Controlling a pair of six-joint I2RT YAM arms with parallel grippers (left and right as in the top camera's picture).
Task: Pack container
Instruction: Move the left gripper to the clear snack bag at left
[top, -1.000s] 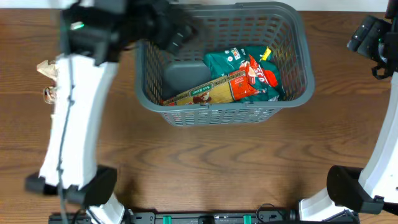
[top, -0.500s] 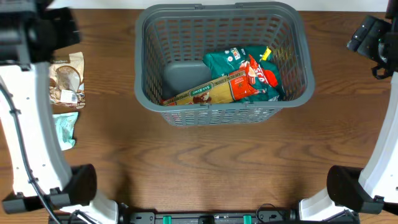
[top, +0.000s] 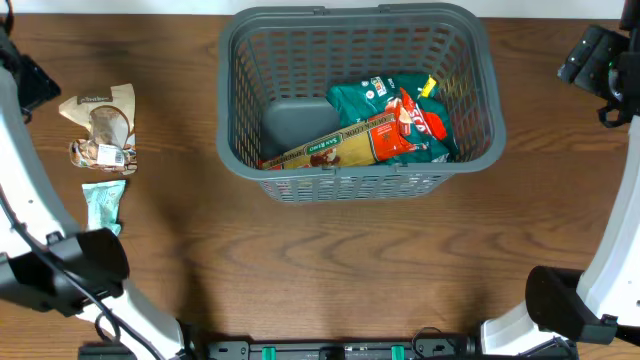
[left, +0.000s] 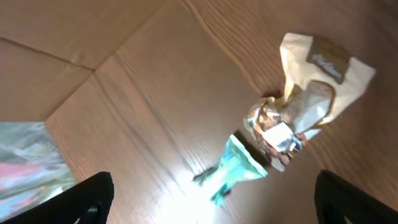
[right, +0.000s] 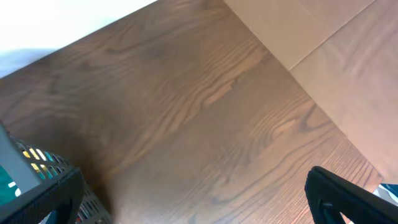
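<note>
My left gripper should keep going down open and close across the beige packet's middle (top: 108, 126), because the beige snack packet lies clear of the small teal packet (top: 102, 204).
The dark grey slotted container (top: 232, 150) stands at the table's far middle. It holds a green packet (top: 375, 100), a red packet (top: 418, 120) and a tan pasta packet (top: 335, 148). A beige snack packet (top: 100, 125) and a small teal packet (top: 102, 203) lie on the table at the left; both also show in the left wrist view, beige (left: 311, 93), teal (left: 233, 171). My left gripper (left: 211, 202) is open and empty above them. My right gripper (right: 199, 199) is open and empty over bare wood right of the container's corner (right: 37, 174).
The white left arm (top: 20, 180) runs down the left edge and the right arm (top: 610, 250) down the right edge. Brown wooden table (top: 330, 270) lies in front of the container.
My left arm has swung from over the container's left rim out to the far left edge, uncovering the beige and teal packets. The right arm has not moved.
</note>
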